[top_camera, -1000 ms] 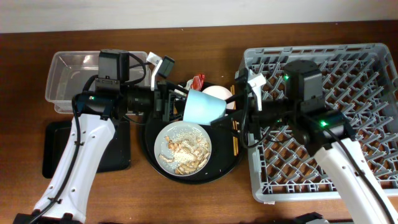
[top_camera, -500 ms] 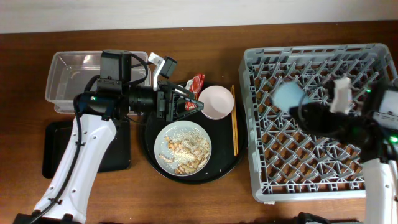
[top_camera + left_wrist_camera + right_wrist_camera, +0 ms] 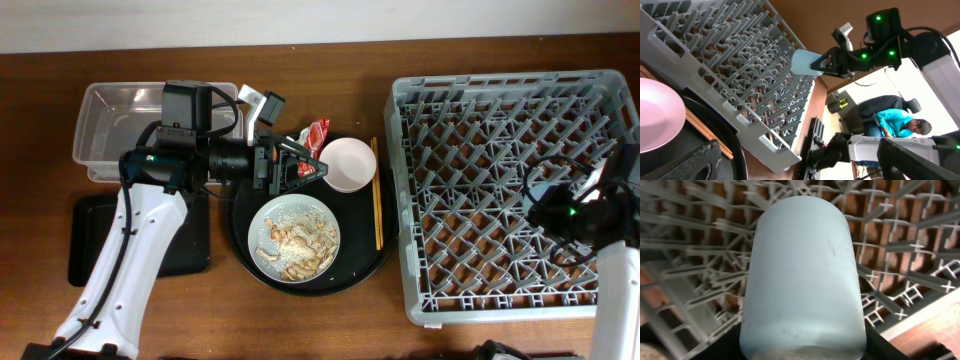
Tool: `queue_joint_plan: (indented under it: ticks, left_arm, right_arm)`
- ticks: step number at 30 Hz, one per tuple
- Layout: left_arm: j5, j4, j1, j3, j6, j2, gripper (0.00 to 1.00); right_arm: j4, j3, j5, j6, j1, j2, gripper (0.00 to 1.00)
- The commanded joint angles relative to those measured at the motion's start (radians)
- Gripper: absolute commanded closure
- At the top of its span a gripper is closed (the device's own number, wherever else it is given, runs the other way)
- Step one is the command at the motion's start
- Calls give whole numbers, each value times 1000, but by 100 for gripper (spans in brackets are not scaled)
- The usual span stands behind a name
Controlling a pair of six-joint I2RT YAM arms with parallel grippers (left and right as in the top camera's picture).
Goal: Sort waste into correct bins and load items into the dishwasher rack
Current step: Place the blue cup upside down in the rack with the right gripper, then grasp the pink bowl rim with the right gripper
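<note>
The pink bowl (image 3: 346,165) beside the rack is crowded by my left gripper, so that gripper should retreat before my right gripper takes the bowl's rim (image 3: 374,168) near the chopsticks.
My right gripper (image 3: 548,205) is shut on the small light-blue cup (image 3: 800,270) and holds it upside down low over the right part of the grey dishwasher rack (image 3: 470,130). The left wrist view shows the cup (image 3: 804,62) above the rack (image 3: 740,75). My left gripper (image 3: 295,170) is open and empty, beside the pink bowl (image 3: 347,165). The pale plate (image 3: 294,237) holds food scraps with rice. The wooden chopsticks (image 3: 377,205) and the red wrapper (image 3: 317,132) lie near the bowl. The carrot and the tissue are out of view.
The bowl, plate and chopsticks sit on a large round black tray (image 3: 240,215). The clear tub (image 3: 105,125) stands at the far left, with the shallow black tray (image 3: 90,240) in front of it. My left arm reaches over both.
My right arm has carried the cup from above the round tray rightwards across the rack and lowered it near the rack's right side. My left arm has not moved.
</note>
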Motion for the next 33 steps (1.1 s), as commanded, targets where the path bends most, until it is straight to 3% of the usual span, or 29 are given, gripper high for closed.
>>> queue_joint_plan:
  ticks: [1,6,9,11,15,20,23,24,29,33]
  left_arm:
    - [-4,-2,0,13,8,-10,1]
    - [-4,-2,0,13,8,-10,1]
    - [-3,-2,0,13,8,-10,1]
    - [-3,-6,0,13,8,-10,1]
    - [-8,-13,0,13,8,-10,1]
    - [-158,-30,-3,13,8,-22,1]
    - [-487,-85,-23,13,-50,-69,1]
    - [-616,-108,-37,13,-87,-97,1]
    - [-983,-179,-79,13,-197,-209,1]
    - [-1073,-202,-88,13,-196,-292,1]
  right_arm:
    - [-13,13,57,35,-5,72,44]
    - [-8,13,-114,-8,-5,172,33]
    - [-8,22,-116,-11,-5,185,24]
    - [-13,55,-117,-10,-5,177,9]
    - [-23,157,-245,-61,6,126,6]
    - [35,209,-348,-128,196,1,9]
    - [66,209,-267,-131,377,-12,14]
    - [73,206,-233,-131,460,5,21]
    - [116,204,-215,-122,663,117,39]
    - [212,204,-131,-9,779,290,49]
